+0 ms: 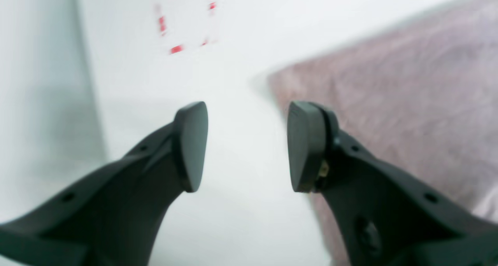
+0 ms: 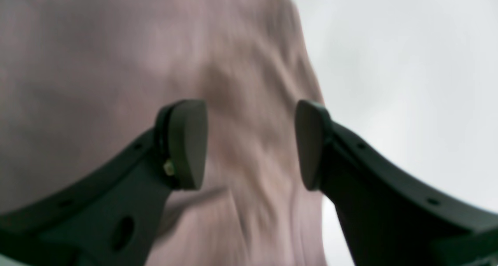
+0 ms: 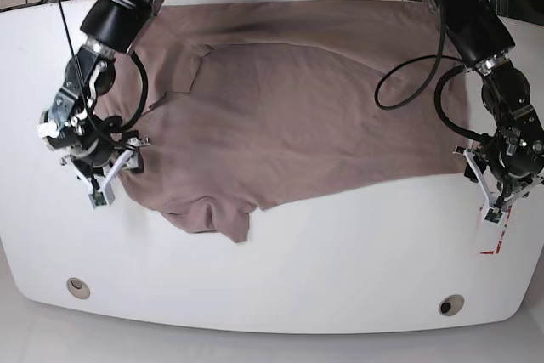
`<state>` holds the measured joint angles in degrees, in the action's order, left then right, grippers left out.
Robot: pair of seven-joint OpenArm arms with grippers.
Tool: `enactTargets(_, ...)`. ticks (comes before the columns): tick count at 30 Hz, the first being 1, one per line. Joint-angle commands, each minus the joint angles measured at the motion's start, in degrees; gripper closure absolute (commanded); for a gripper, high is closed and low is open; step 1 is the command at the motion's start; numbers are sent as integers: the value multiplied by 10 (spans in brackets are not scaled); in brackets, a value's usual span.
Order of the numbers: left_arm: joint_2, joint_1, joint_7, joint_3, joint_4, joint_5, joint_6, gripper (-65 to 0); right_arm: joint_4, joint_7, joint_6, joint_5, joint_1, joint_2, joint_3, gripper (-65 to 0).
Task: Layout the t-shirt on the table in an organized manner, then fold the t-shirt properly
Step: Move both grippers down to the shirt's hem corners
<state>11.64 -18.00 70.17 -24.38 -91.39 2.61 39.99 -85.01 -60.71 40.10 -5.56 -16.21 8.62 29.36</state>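
Note:
The folded lump sticks out past the t-shirt's front edge, so it will drag along and keep sticking out when the robot folds the t-shirt's front edge back.
The mauve-brown t-shirt lies spread and wrinkled across the back half of the white table, with a folded lump at its front edge. At the view's left my right gripper hangs over the shirt's left edge. In the right wrist view this right gripper is open, with rumpled t-shirt cloth below and bare table to the right. My left gripper is open and empty over white table, just beside the t-shirt edge. The base view shows the left gripper at the far right.
Red-white tape marks lie on the table right below the left gripper, seen also as red tape ahead of it. Two grommet holes sit near the front edge. Cables hang behind the table.

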Motion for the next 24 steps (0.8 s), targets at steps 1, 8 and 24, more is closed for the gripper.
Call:
enactTargets(1, 7, -24, -7, -1, 17, 0, 0, -311, 54, 36, -1, 19, -48, 20, -14, -346)
enactTargets(8, 7, -31, -7, -1, 24, 0, 0, -311, 248, 163, -1, 63, -140, 43, -27, -346)
enactTargets(24, 8, 3, -7, -4, 23, -3, 0, -311, 536, 354, -1, 89, -228, 97, -29, -347)
